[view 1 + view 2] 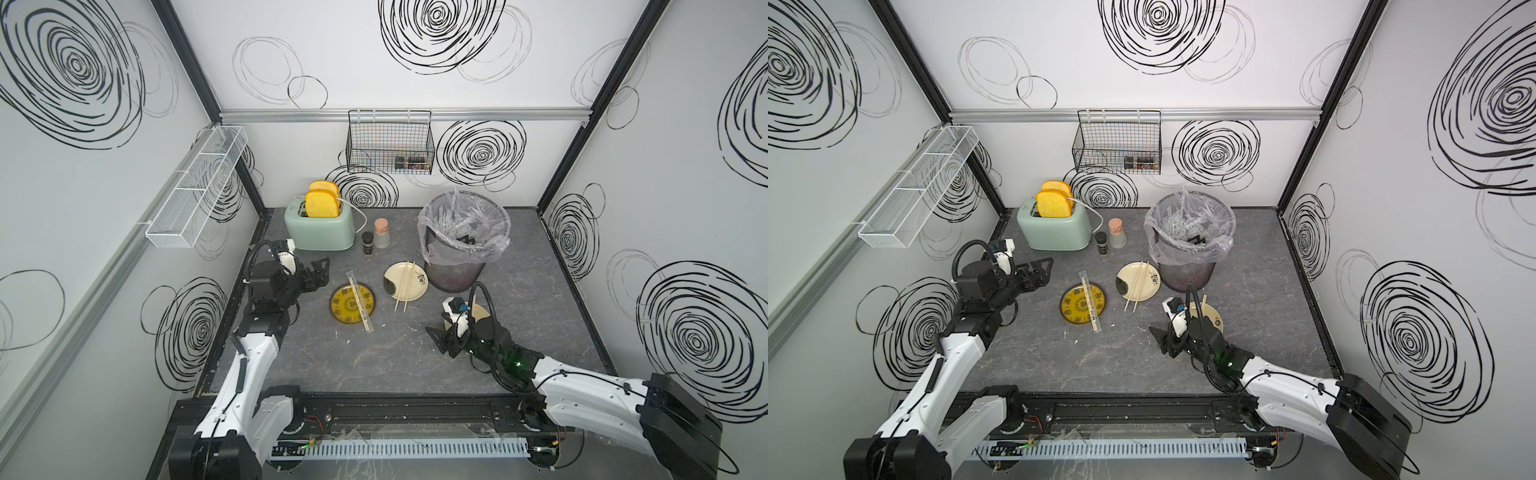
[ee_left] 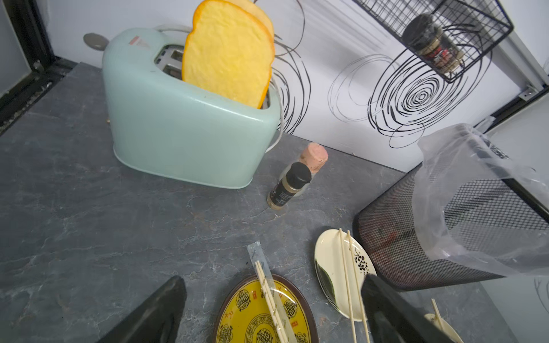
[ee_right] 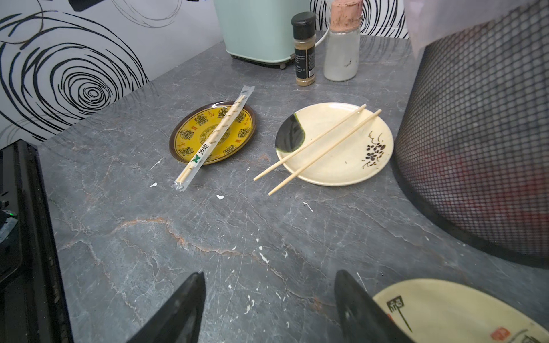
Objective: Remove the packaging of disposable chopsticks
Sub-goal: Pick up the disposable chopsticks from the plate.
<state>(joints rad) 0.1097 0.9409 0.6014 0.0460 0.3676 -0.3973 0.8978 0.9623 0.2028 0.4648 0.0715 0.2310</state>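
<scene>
The packaging's long sides (image 1: 359, 301) face my left gripper's open fingers. I keep moving over the yellow plate until those fingers can close across the packaging (image 1: 354, 286).
One pair of disposable chopsticks still inside its clear printed packaging (image 1: 359, 302) (image 3: 205, 152) lies slantwise across a yellow plate (image 1: 341, 309) (image 3: 190, 135). A bare pair of chopsticks (image 1: 405, 286) (image 3: 320, 148) rests on a cream plate (image 1: 392, 276) beside it. My left gripper (image 1: 319, 272) (image 2: 273, 279) hovers open just left of the yellow plate, with nothing between its fingers. Toward the front right my right gripper (image 1: 436, 338) (image 3: 270, 273) is open and empty over bare table. Under the right wrist sits a third cream plate (image 3: 445, 311) with a chopstick end (image 1: 1204, 300) showing.
A mesh bin (image 1: 457, 270) with a clear liner holding several crumpled sleeves stands behind the cream plate. At the back are a mint toaster (image 1: 320, 230) with toast, a spice bottle (image 1: 368, 246) and a corked jar (image 1: 381, 235). A black wire basket (image 1: 388, 143) and a white mesh shelf (image 1: 195, 191) hang on the walls.
</scene>
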